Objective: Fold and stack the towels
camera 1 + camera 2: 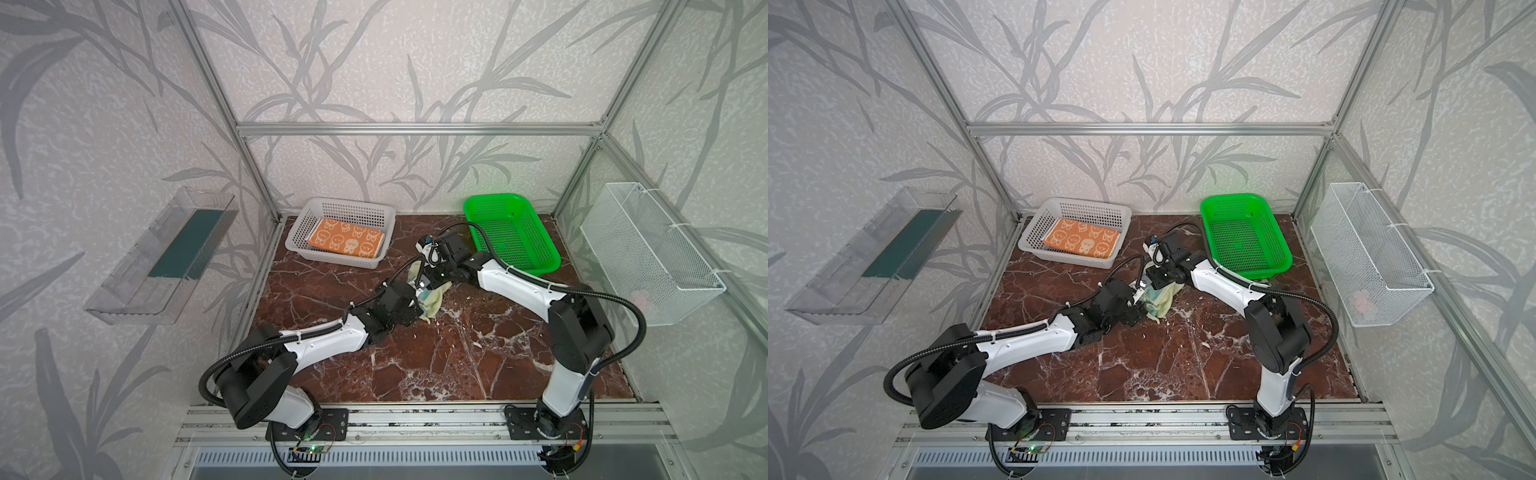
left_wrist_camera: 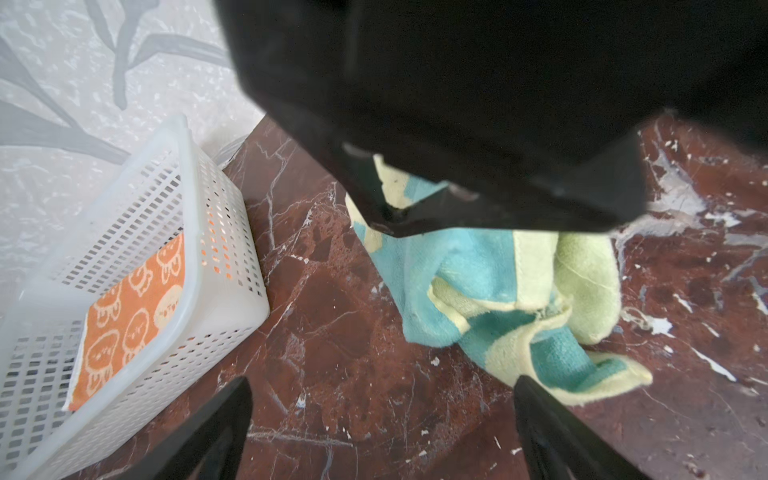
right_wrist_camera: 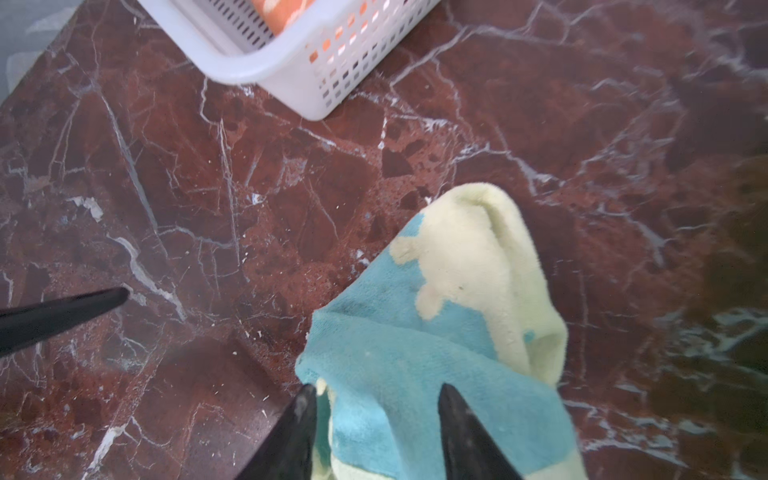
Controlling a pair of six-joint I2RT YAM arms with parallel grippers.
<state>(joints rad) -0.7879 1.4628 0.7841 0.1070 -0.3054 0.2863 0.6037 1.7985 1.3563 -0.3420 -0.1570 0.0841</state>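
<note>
My right gripper over the crumpled towel is in the way of my left gripper, so next I back my right gripper away before my left gripper grabs the blue fold.
A pale yellow towel with light-blue patches lies crumpled near the middle of the marble table. My right gripper points down onto it, its jaws partly apart with a blue fold between them. My left gripper stands wide open beside the towel, over bare marble, and neither fingertip touches the towel. An orange towel with cream rabbit faces lies folded in the white basket.
An empty green basket stands at the back right, close behind my right arm. A white wire basket holding something small and pink hangs on the right wall. A clear tray hangs on the left wall.
</note>
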